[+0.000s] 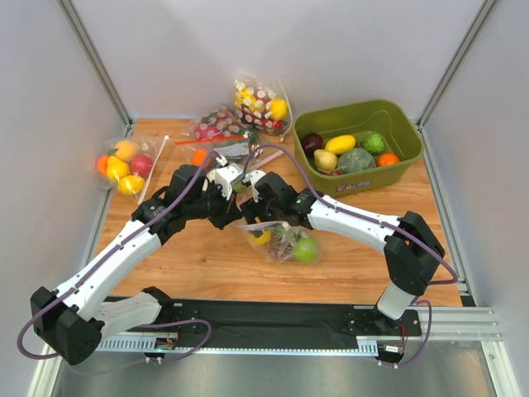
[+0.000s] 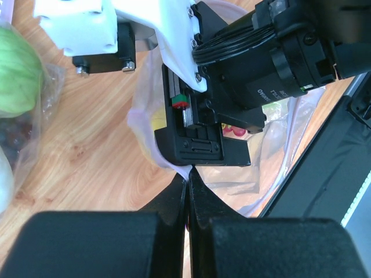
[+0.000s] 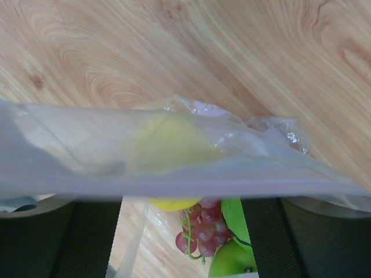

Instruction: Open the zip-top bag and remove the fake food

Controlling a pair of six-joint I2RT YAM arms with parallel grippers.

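My right gripper should keep reaching into the bag (image 1: 281, 237) until its wide-open fingers close around the yellow fruit (image 1: 262, 237), which lies in line with them.
The clear zip-top bag (image 1: 285, 240) lies at the table's middle, its top edge lifted where both grippers meet. Inside it are a yellow fruit (image 1: 263, 237) and a green fruit (image 1: 306, 248). My left gripper (image 2: 188, 169) is shut on the bag's pale edge; in the top view it (image 1: 234, 201) sits right against my right gripper (image 1: 250, 203). In the right wrist view the pale zip strip (image 3: 174, 185) runs across my right gripper (image 3: 181, 200), whose fingers stand wide apart. Below it I see a yellow fruit (image 3: 174, 202), red grapes (image 3: 206, 231) and a green apple (image 3: 232, 263).
A green bin (image 1: 347, 110) with produce stands at the back right. A polka-dotted bag (image 1: 260, 103) and a bag with a red zip strip (image 1: 211, 132) lie at the back. Another bag of fruit (image 1: 124, 165) lies at the left edge.
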